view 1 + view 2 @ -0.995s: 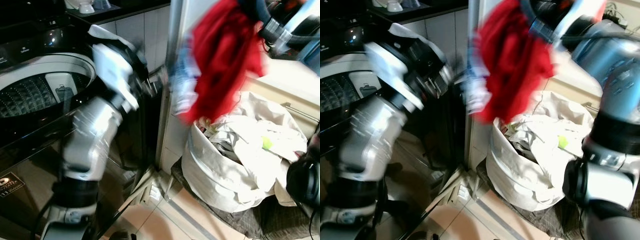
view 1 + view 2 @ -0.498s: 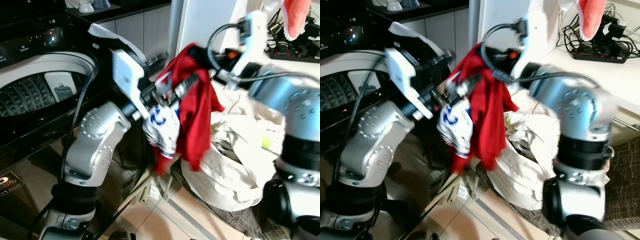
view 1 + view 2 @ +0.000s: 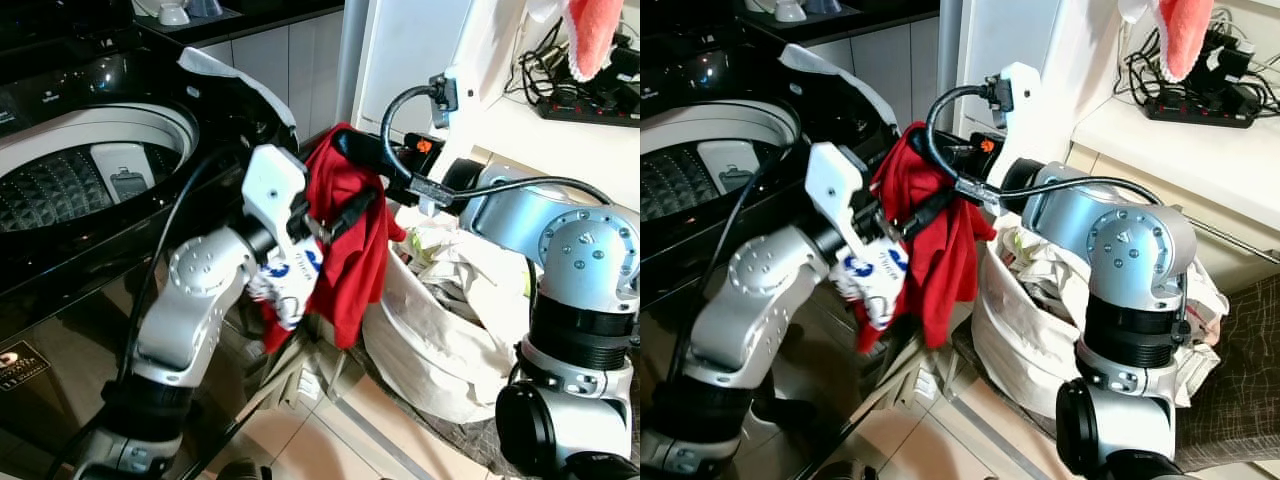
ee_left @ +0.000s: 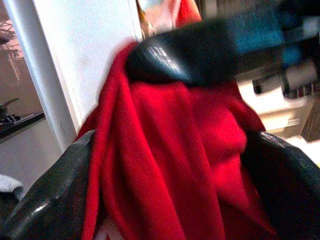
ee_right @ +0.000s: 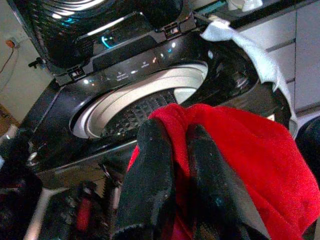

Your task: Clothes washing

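Observation:
The robot will bring the white-and-blue garment [image 3: 290, 290] along when it carries the red garment to the washer, because the white-and-blue one hangs bunched [image 3: 316, 268] against the red one.
A red garment [image 3: 352, 262] hangs between the black top-loading washer [image 3: 150, 115] and a white laundry bag [image 3: 432, 340]. My right gripper [image 3: 345, 143] is shut on its top edge; in the right wrist view red cloth is pinched between the fingers [image 5: 155, 165], with the open drum [image 5: 135, 107] beyond. My left gripper [image 3: 345, 215] stands open against the garment from the washer side, its fingers [image 4: 50, 200] wide apart with red cloth [image 4: 170, 165] between them. A white-and-blue garment [image 3: 290, 285] dangles under the left wrist, bunched with the red one.
The laundry bag holds several pale crumpled clothes [image 3: 470, 270]. A white cloth [image 3: 230, 75] lies on the washer's right corner. A white counter [image 3: 560, 140] at the right carries a power strip [image 3: 585, 100], with a pink cloth [image 3: 592, 35] hanging above. Tiled floor [image 3: 330, 435] lies below.
My right gripper has carried the red garment down from high on the right toward the washer. My left gripper has come in against it, and the white-and-blue piece now hangs lower.

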### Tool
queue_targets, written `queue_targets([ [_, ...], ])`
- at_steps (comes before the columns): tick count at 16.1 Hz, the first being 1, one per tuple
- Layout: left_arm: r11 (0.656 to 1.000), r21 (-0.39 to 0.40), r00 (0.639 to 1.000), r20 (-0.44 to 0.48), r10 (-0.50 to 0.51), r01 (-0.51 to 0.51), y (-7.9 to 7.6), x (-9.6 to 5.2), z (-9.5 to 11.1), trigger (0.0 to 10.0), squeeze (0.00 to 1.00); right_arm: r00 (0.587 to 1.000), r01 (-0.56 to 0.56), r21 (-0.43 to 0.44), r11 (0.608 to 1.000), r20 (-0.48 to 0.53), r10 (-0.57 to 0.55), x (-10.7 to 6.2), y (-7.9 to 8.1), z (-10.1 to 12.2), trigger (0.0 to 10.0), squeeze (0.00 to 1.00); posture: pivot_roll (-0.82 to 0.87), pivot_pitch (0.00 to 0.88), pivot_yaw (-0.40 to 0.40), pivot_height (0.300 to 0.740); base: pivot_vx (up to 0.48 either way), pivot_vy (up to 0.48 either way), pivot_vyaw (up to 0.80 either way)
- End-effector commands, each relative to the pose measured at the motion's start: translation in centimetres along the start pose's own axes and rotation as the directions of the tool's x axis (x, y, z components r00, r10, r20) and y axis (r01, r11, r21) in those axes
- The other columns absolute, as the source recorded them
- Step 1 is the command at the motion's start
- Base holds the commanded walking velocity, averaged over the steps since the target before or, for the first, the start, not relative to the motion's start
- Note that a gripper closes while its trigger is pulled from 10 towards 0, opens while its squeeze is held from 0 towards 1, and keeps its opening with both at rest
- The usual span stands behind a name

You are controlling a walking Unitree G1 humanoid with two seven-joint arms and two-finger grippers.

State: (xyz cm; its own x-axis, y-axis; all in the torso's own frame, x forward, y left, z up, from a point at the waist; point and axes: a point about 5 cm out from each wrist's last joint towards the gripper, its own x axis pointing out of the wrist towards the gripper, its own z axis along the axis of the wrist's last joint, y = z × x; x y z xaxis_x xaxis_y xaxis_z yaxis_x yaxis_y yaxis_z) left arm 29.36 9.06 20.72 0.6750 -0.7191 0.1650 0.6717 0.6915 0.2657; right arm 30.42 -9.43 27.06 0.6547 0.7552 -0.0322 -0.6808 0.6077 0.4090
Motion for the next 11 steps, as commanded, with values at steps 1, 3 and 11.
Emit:
queue_targets([
  [1, 0.999, 0.018, 0.998, -0.053, -0.028, 0.029, -0.6, -0.1, -1.1, 10.0, 0.0, 1.0, -0.024, -0.004, 1.0, 0.013, 0.024, -0.4, 0.6, 0.1, 0.0, 0.0, -0.01, 0.0, -0.072, 0.74, 0.0, 0.0, 0.0],
  [3, 0.999, 0.031, 0.996, -0.08, -0.037, 0.04, -1.1, -0.6, -2.0, 10.0, 0.0, 1.0, -0.022, 0.017, 1.0, -0.012, 0.022, -0.5, 0.7, -0.8, 0.0, 0.0, -0.01, 0.0, -0.073, 0.74, 0.0, 0.0, 0.0],
  [11, 0.999, -0.046, 0.992, -0.125, 0.013, -0.019, -0.9, -2.2, -4.3, 0.0, 0.0, 0.992, 0.046, 0.108, 0.993, -0.118, -0.033, -1.2, 0.5, -5.1, 0.0, 0.0, 0.0, 0.0, -0.076, 0.74, 0.0, 0.0, 0.0],
])
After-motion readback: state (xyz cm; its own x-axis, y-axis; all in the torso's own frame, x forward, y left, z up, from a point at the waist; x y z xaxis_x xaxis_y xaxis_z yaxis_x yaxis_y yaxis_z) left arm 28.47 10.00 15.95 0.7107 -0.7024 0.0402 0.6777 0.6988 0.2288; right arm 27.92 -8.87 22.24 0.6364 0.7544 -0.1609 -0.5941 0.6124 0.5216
